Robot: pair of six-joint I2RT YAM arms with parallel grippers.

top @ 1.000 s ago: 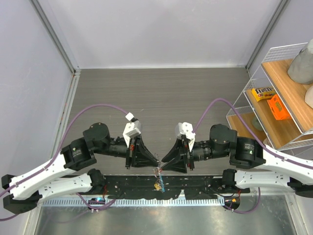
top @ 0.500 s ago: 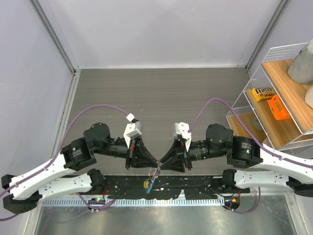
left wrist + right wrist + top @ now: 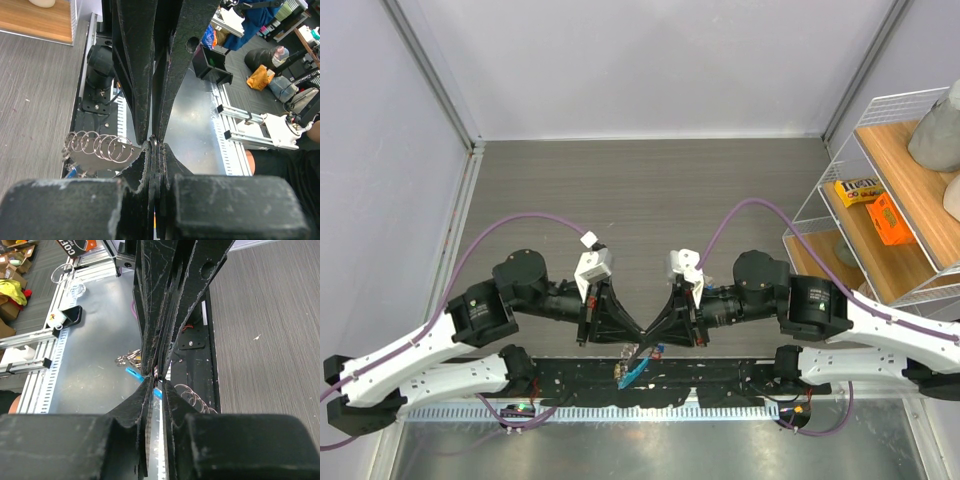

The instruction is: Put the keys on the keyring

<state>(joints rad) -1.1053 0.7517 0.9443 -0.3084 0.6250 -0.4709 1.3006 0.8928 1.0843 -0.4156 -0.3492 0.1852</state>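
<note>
The keyring's wire (image 3: 637, 354) is pinched by both grippers, so next my right gripper carries the keyring aside. That will free my left gripper to take the blue-tagged key.
My left gripper (image 3: 637, 335) and right gripper (image 3: 651, 338) meet tip to tip over the table's near edge. Both are shut on the thin wire of the keyring (image 3: 636, 366), which hangs below them over the black base rail. Its light-blue band (image 3: 132, 372) and a bunch of small silver keys (image 3: 128, 358) dangle below where the grippers meet (image 3: 156, 377). In the left wrist view the left gripper (image 3: 154, 145) pinches the wire, and the keyring's coiled loops (image 3: 99, 147) stick out to the left. The loops also show in the right wrist view (image 3: 196, 396).
A black base rail (image 3: 720, 375) runs along the near edge, with a metal surface (image 3: 650, 450) below it. A wire shelf (image 3: 880, 200) at the right holds an orange box (image 3: 886, 218) and a yellow candy bag (image 3: 856, 190). Walls close the left and far sides.
The right gripper has moved left and pressed in against the left gripper's tips. The hanging keyring with its blue band and keys has swung to the left.
</note>
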